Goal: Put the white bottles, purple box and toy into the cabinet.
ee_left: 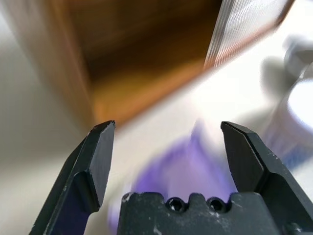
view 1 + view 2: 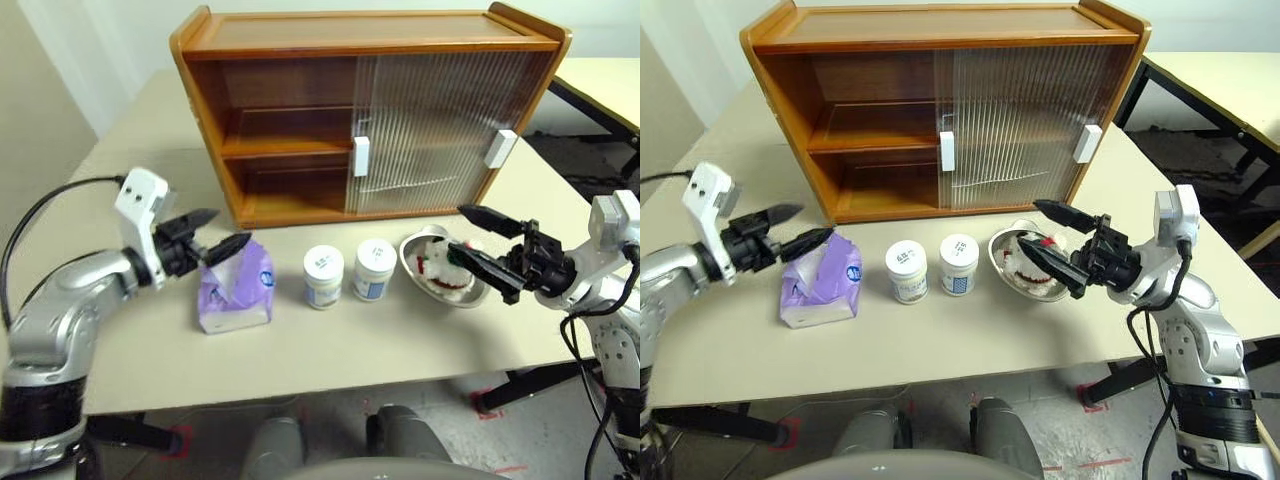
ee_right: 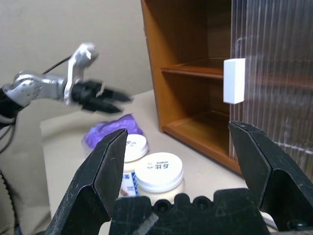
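Observation:
Loose wrapping (image 2: 250, 264) rises to a peak above the purple box's white end (image 2: 236, 319), so the wrapping will bunch up and take the contents along when the robot lifts it.
The purple box (image 2: 236, 291) lies on the table in front of the cabinet (image 2: 370, 110), whose left half stands open with both ribbed doors slid to the right. My left gripper (image 2: 214, 232) hovers open just above the box's left end, holding nothing. Two white bottles (image 2: 323, 276) (image 2: 374, 269) stand side by side to the right of the box. The toy (image 2: 446, 265) lies in a steel bowl (image 2: 416, 250) further right. My right gripper (image 2: 488, 242) hangs open over the bowl, empty.
Inside the open left half of the cabinet is a shelf (image 2: 285, 146). A second table (image 2: 600, 85) stands at the back right. The table's front edge (image 2: 330, 385) runs close below the objects.

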Tool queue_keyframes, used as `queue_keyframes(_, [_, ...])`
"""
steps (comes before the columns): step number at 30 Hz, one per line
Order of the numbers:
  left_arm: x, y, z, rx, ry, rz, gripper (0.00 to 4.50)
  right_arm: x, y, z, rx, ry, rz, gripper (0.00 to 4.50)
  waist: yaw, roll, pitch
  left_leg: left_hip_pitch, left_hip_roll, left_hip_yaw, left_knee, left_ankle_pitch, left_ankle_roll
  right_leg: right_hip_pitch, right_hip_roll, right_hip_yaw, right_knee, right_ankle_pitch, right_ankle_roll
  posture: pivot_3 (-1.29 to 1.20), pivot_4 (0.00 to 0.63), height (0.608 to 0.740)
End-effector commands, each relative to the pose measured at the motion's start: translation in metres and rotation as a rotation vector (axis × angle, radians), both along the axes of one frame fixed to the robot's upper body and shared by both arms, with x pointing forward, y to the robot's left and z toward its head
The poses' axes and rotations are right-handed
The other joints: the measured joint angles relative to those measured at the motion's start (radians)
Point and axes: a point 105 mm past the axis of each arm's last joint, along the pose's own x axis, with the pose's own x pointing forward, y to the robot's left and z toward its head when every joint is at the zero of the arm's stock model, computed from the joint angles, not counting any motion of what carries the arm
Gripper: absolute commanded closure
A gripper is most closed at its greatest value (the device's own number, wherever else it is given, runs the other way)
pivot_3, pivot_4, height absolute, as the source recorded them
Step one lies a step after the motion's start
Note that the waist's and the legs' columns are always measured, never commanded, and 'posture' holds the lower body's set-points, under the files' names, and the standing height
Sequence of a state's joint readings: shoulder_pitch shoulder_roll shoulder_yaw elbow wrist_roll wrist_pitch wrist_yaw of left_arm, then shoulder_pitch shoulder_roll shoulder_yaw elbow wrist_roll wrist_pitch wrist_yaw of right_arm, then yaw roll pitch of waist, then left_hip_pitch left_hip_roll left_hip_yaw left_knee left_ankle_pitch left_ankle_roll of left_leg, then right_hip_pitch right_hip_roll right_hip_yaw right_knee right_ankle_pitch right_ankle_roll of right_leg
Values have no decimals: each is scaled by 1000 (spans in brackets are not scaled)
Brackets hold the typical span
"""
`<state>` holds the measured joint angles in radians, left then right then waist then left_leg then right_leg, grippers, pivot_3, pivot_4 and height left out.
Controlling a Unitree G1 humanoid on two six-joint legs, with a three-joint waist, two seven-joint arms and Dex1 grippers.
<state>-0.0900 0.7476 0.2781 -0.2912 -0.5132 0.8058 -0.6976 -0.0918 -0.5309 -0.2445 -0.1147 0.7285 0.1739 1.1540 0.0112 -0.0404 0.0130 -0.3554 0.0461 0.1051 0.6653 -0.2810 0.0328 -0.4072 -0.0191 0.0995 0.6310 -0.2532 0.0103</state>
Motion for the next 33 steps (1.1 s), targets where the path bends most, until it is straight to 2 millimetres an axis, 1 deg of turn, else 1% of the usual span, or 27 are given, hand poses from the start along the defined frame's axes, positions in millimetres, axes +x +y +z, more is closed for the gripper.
queue_keyframes(1, [-6, 17, -8, 0, 60, 67, 16, 0, 3, 0, -3, -2, 16, 0, 6, 0, 1, 0, 0, 0, 0, -1, -2, 0, 0, 0, 0, 0, -1, 124, 0, 740])
queue_keyframes(5, [-12, 22, -21, -41, 129, 104, 16, 1, 2, -3, -7, 4, 21, 0, 11, 1, 1, 0, 0, -1, 0, -2, -3, 0, -1, -2, 0, -1, -3, 122, 0, 740])
queue_keyframes(9, [-25, 33, -35, -132, 215, 174, 16, 1, 0, -5, -12, 6, 25, 0, 9, 0, 1, 0, 0, -1, 0, -3, -5, 0, -2, -2, 1, -2, -4, 126, 0, 740])
queue_keyframes(12, [-32, 36, -41, -222, 239, 194, 16, 1, 1, -6, -15, 7, 29, 0, 7, 0, 1, 0, 0, -1, 0, -4, -7, -1, -2, -2, 4, -3, -6, 131, 0, 740])
queue_keyframes(14, [-35, 35, -48, -270, 257, 208, 16, 0, 2, -6, -16, 8, 31, 0, 7, 0, 2, 0, 0, -2, 0, -4, -7, -1, -1, -2, 6, -4, -8, 130, 0, 740])
queue_keyframes(16, [-41, 30, -60, -299, 313, 212, 16, 1, 2, -5, -19, 7, 32, 0, 8, 0, 2, 0, 0, -3, 0, -4, -7, -1, -1, -3, 6, -5, -8, 128, 0, 740])
queue_keyframes(19, [-45, 22, -72, -348, 370, 223, 16, 2, 4, -2, -22, 2, 34, 0, 8, 0, 2, 1, 0, -4, 0, -4, -7, -1, -1, -4, 8, -6, -8, 126, 0, 740])
queue_keyframes(20, [-44, 20, -72, -376, 376, 229, 390, 2, 6, -1, -22, 0, 35, 0, 8, -1, 2, 1, 0, -4, 0, -4, -7, -1, -1, -4, 9, -7, -8, 126, 0, 740])
queue_keyframes(21, [-44, 16, -72, -415, 382, 229, 602, 2, 8, 0, -22, -2, 37, 0, 9, -1, 2, 1, 0, -5, 0, -4, -7, -1, -1, -4, 9, -7, -8, 128, 0, 740])
queue_keyframes(22, [-42, 13, -71, -450, 383, 229, 944, 2, 9, 1, -22, -2, 39, 0, 9, -1, 2, 1, -1, -4, 0, -4, -7, -1, -2, -4, 10, -7, -8, 129, 0, 740])
queue_keyframes(24, [-40, 10, -70, -482, 385, 230, 1725, 1, 11, 2, -21, -1, 40, 0, 11, -2, 2, 1, -1, -5, 0, -4, -7, -1, -2, -5, 11, -8, -7, 129, 0, 740])
queue_keyframes(28, [-36, 9, -71, -487, 372, 235, 3316, 0, 11, 2, -21, 4, 39, 0, 8, -3, 2, 1, -1, -7, 0, -4, -7, -1, -1, -5, 11, -8, -7, 127, 0, 740])
queue_keyframes(31, [-29, 7, -60, -521, 307, 216, 4382, 2, 6, 1, -21, 4, 34, 0, 8, -4, 3, 1, -1, -7, 0, -4, -7, -1, -1, -5, 11, -8, -8, 128, 0, 740])
queue_keyframes(33, [-22, 2, -37, -591, 228, 173, 4471, 2, 5, 1, -24, 5, 34, 0, 8, -6, 4, 1, -1, -7, 1, -4, -7, -1, -1, -5, 11, -7, -9, 133, 0, 740])
